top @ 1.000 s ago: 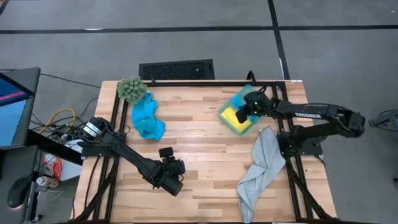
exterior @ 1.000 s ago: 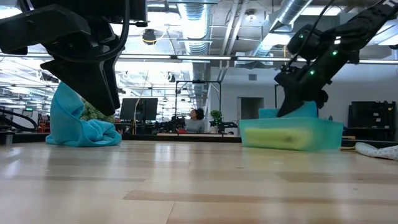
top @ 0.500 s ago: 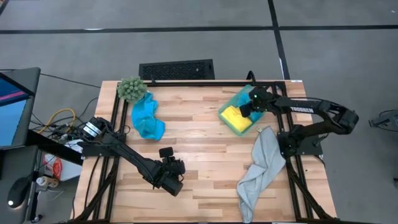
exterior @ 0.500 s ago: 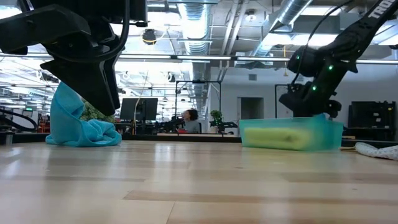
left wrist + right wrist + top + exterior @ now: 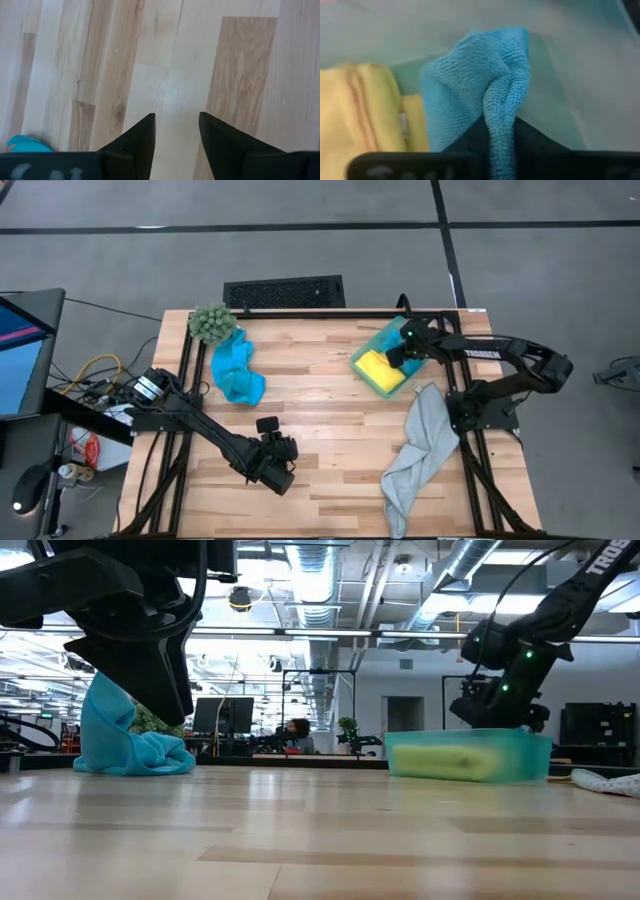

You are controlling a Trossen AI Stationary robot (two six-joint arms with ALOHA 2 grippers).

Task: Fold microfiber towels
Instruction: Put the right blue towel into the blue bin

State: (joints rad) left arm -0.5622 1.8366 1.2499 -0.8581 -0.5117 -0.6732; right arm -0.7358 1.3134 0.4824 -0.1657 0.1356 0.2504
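Observation:
The blue towel's fold [image 5: 507, 95] is pinched up next to the yellow towel, so my right gripper should open and push the blue towel down into the bin.
A translucent green bin [image 5: 386, 333] stands at the table's far right with a yellow towel [image 5: 377, 367] in it. My right gripper [image 5: 400, 356] reaches down into the bin, shut on a blue towel [image 5: 470, 75] beside the yellow towel [image 5: 360, 110]. A second blue towel [image 5: 236, 370] lies bunched on the table at the far left. A pale grey towel [image 5: 418, 450] lies crumpled along the right edge. My left gripper [image 5: 177, 125] hangs open over bare wood near the front left [image 5: 278, 473], touching nothing. My right gripper pinches a raised fold of the blue towel [image 5: 501, 125] between its two fingers, coming slantwise from above. The rest of the towel bulges out past the fingertips inside the bin, next to the yellow towel.
A fuzzy green ball plant [image 5: 211, 323] sits at the far left corner, just behind the bunched blue towel [image 5: 125, 740]. The bin's wall [image 5: 465, 755] rises at the right in the low view. Bare wood lies across the table's middle and front.
My right gripper has sunk toward the bin and shifted a little toward the table's far right corner. The blue towel that showed above the bin's rim in the low view has gone down inside it.

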